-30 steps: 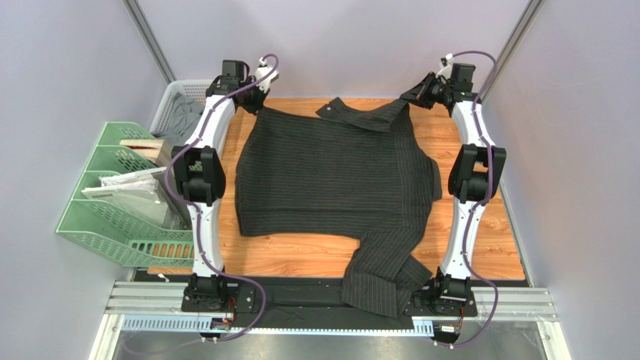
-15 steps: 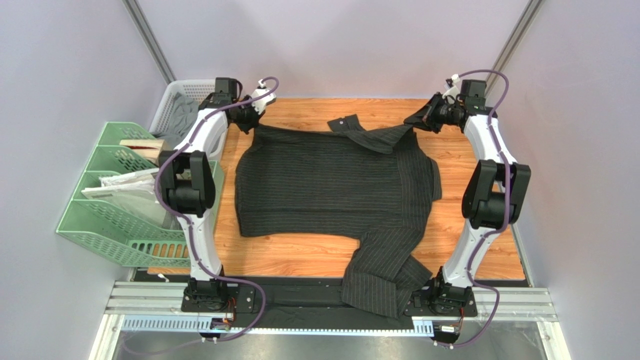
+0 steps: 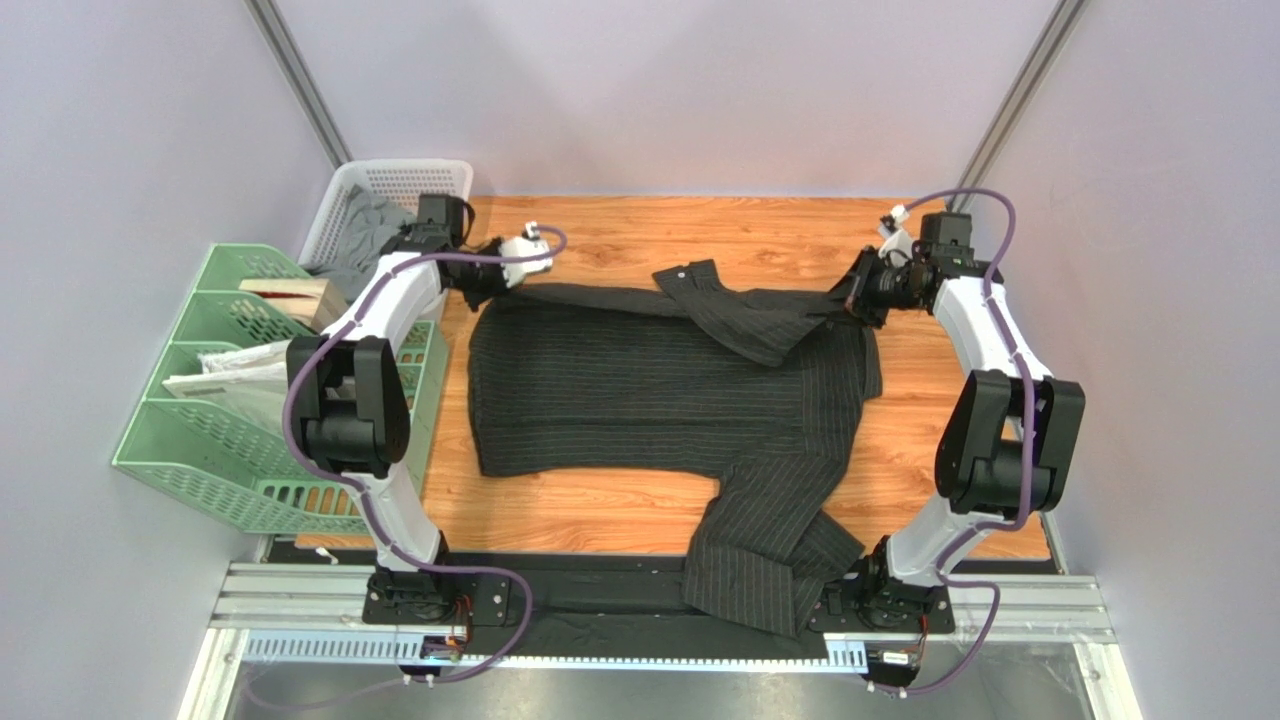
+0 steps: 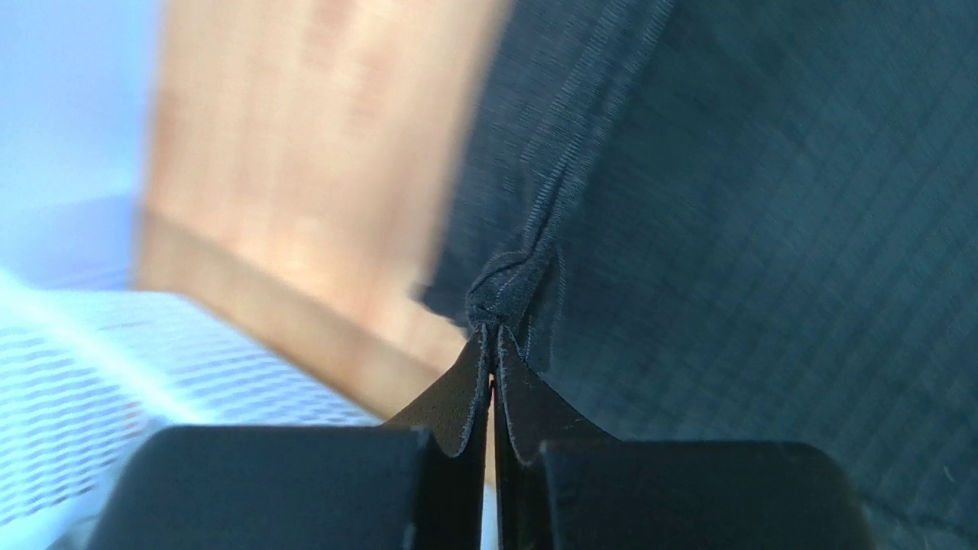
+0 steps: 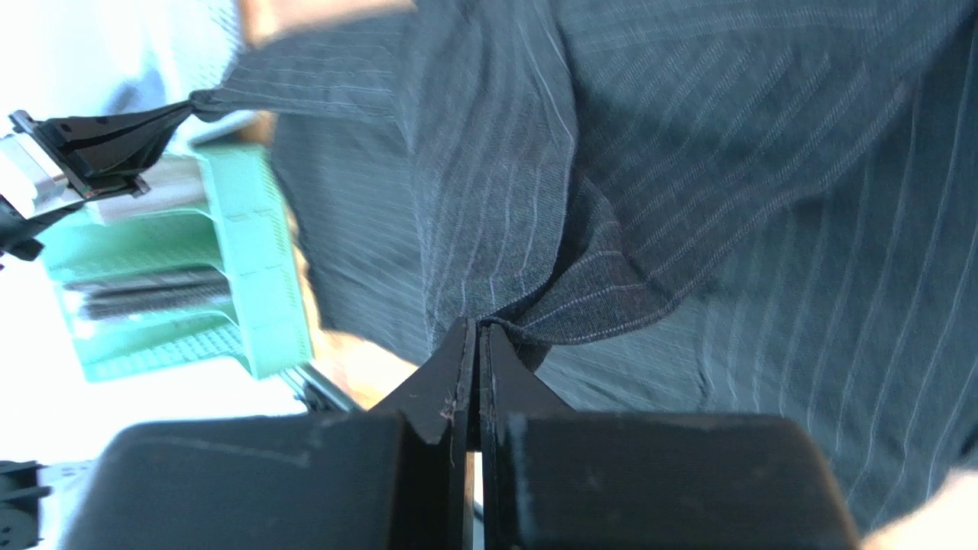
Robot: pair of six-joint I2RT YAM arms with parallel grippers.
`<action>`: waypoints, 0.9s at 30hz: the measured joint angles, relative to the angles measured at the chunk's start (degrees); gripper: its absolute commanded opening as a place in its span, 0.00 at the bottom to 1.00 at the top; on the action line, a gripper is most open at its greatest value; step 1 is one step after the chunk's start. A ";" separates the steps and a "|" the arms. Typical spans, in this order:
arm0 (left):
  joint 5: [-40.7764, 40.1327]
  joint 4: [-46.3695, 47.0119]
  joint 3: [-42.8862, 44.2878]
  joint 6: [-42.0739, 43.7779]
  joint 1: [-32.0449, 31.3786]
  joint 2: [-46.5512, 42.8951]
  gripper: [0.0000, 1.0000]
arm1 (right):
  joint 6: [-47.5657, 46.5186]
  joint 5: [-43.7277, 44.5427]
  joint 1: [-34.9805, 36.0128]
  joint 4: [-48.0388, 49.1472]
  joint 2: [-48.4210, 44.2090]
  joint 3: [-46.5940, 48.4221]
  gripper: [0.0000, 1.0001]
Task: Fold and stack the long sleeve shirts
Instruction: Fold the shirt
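The sleeve's cuff sticks out past the shirt's far edge [image 3: 675,299], so next my right gripper lets go of its corner, grabs the cuff [image 3: 693,278] and pulls it back onto the shirt.
A charcoal pinstriped long sleeve shirt [image 3: 661,390] lies spread over the wooden table [image 3: 962,465]. One sleeve hangs over the near edge by the right arm's base. My left gripper [image 3: 484,285] is shut on the shirt's far left corner [image 4: 511,287], which bunches at the fingertips. My right gripper [image 3: 851,300] is shut on the far right corner [image 5: 574,309]. Both corners are lifted, and the far edge hangs between the grippers above the shirt's body. The other sleeve, with its buttoned cuff [image 3: 706,285], lies folded over near the middle.
A green tiered file tray [image 3: 241,405] holding papers stands at the left edge of the table, also visible in the right wrist view as the tray [image 5: 247,264]. Behind it sits a white basket [image 3: 368,203] with grey cloth inside. Grey walls close in the sides.
Both grippers have drawn the shirt's far edge toward the near side, folding it over the body. The arms' elbows have swung outward and toward the near side as the wrists came nearer.
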 measured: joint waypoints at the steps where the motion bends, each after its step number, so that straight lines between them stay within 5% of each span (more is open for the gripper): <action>1: -0.39 -0.48 -2.29 2.01 -0.02 -0.20 0.09 | -1.03 0.24 0.00 -1.11 0.46 -0.94 0.15; 4: -2.95 -3.15 -6.23 5.66 -0.02 0.07 0.21 | -4.85 0.59 0.00 -4.92 2.84 -1.16 0.25; 8: -4.07 -6.56 -5.68 7.08 0.48 0.04 0.63 | -12.15 0.94 0.00 -13.35 6.01 0.33 0.53; 10: -3.65 -8.09 -4.11 6.99 0.70 0.02 0.62 | -15.39 1.31 -0.02 -17.35 6.73 2.40 0.61; 16: -4.57 -10.23 5.29 -0.09 -1.14 1.38 0.51 | -19.82 4.44 0.68 -19.28 10.03 12.83 0.46; 27: -17.46 -11.39 13.33 -11.72 -10.56 19.32 0.44 | -20.13 16.68 3.06 -15.45 26.40 16.31 0.38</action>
